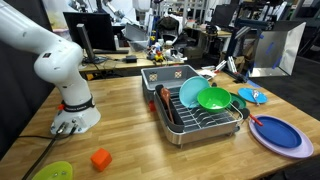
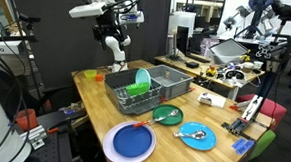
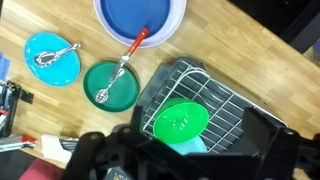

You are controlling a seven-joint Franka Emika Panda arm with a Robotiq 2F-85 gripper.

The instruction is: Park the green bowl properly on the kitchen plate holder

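Observation:
The kitchen plate holder's wires [image 3: 233, 108] are crooked to my open fingers, so next my gripper turns square to the holder before it comes down to the green bowl [image 3: 181, 122].
The green bowl [image 1: 213, 98] stands tilted on its edge in the kitchen plate holder [image 1: 178, 133], a silver wire rack on a grey tray with red trim. It leans against a teal dish [image 1: 192, 92]. Both exterior views show this; the bowl [image 2: 137, 88] sits in the rack [image 2: 170, 87]. My gripper [image 2: 114, 44] hangs well above the rack's far end, open and empty. In the wrist view the bowl [image 3: 180, 122] lies below on the rack [image 3: 225, 95], between my spread dark fingers [image 3: 185, 165]. A sliver of the teal dish [image 3: 192, 146] shows beside it.
A blue plate on a lavender plate [image 2: 130, 142], a dark green plate with a spoon [image 2: 167, 114] and a light-blue plate with a spoon [image 2: 196, 136] lie in front of the rack. A yellow-green plate [image 1: 52, 171] and an orange cube [image 1: 100, 158] lie near the robot base [image 1: 75, 118].

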